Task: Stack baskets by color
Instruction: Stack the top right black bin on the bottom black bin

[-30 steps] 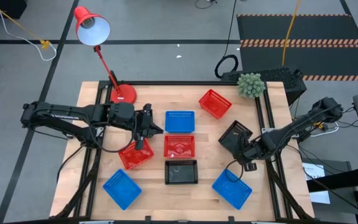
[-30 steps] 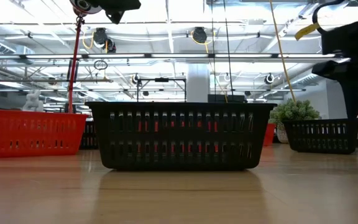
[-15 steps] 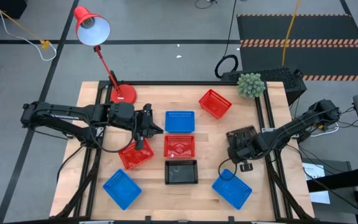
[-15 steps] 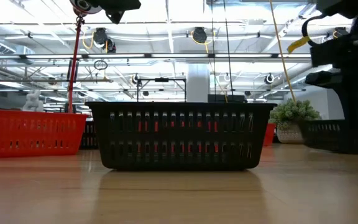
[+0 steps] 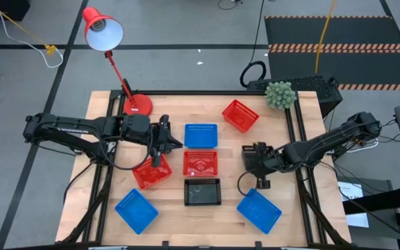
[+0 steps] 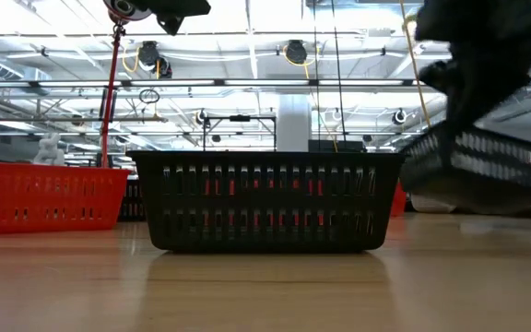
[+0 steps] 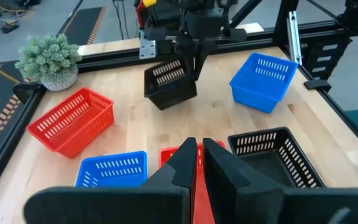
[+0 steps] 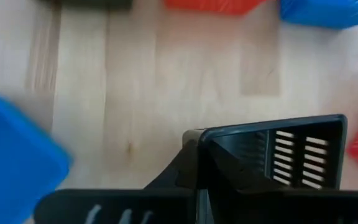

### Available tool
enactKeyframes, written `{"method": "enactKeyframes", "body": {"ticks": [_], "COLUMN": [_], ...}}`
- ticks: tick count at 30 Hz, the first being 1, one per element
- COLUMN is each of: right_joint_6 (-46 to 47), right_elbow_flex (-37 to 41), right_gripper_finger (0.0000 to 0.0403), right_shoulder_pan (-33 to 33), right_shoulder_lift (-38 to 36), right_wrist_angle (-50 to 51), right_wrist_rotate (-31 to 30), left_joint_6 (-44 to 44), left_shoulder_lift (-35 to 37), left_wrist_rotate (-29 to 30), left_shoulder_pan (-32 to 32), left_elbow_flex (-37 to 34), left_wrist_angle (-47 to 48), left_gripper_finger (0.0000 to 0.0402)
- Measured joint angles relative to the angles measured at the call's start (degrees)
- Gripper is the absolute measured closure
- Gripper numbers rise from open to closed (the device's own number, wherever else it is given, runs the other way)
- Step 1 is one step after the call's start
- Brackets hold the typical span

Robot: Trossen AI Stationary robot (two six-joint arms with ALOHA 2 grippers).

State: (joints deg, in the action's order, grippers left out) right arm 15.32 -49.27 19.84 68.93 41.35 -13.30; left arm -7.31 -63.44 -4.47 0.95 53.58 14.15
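Observation:
The black basket [image 7: 171, 98] is hanging at a slant from my right gripper, which pinches it near one corner, so my left gripper needs to come over and grab the basket's rim [image 7: 166, 85] before stacking.
My right gripper [image 5: 261, 164] is shut on a black basket [image 5: 253, 157], which hangs right of the table's middle; the low view shows it lifted and tilted [image 6: 482, 171]. On the table rest two more black baskets [image 5: 202, 192], three red baskets [image 5: 240, 115] [image 5: 200, 163] [image 5: 151, 172] and three blue ones [image 5: 201, 135] [image 5: 136, 210] [image 5: 259, 210]. My left gripper [image 5: 179, 144] hovers left of the middle with its fingers [image 7: 182, 163] close together, holding nothing I can see; red shows through the slit between them. My right gripper pinches the top edge of one of the black basket's walls [image 8: 199, 142], near a corner. The fingers [image 7: 193, 59] come from above, slanting down. The basket hangs tilted below them, clear of the table.
A red desk lamp [image 5: 134, 104] stands at the far left corner and a small potted plant [image 5: 279, 94] at the far right. Bare wood lies between the held basket and the middle column of baskets. A black frame rail [image 5: 294, 139] runs along the table's right side.
My right gripper has taken hold of the black basket, which stood on the table at the right. It has lifted it clear and carried it toward the table's middle. The basket now hangs tilted.

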Motion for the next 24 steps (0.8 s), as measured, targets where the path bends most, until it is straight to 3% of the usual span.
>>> {"method": "enactKeyframes", "body": {"ticks": [6, 14, 24], "right_joint_6": [2.56, 3.49, 2.26], "right_elbow_flex": [-5.20, -9.23, -12.04], "right_gripper_finger": [0.0395, 0.0395, 0.0393], "right_shoulder_pan": [-0.98, -1.88, -1.86], "right_shoulder_lift": [0.00, 0.00, 0.00], "right_wrist_angle": [-0.06, -2.36, -4.66], "right_wrist_rotate": [-1.90, -2.03, -1.93], "left_joint_6": [0.28, -0.03, -0.14], "left_shoulder_lift": [0.00, -0.74, -1.94], "left_wrist_rotate": [1.56, 9.34, 15.69], "left_shoulder_pan": [1.44, 5.55, 7.58], "left_elbow_flex": [-0.02, -0.09, -0.01], "left_wrist_angle": [-3.46, -7.50, -12.85], "left_gripper_finger": [0.0370, 0.0365, 0.0241]}}
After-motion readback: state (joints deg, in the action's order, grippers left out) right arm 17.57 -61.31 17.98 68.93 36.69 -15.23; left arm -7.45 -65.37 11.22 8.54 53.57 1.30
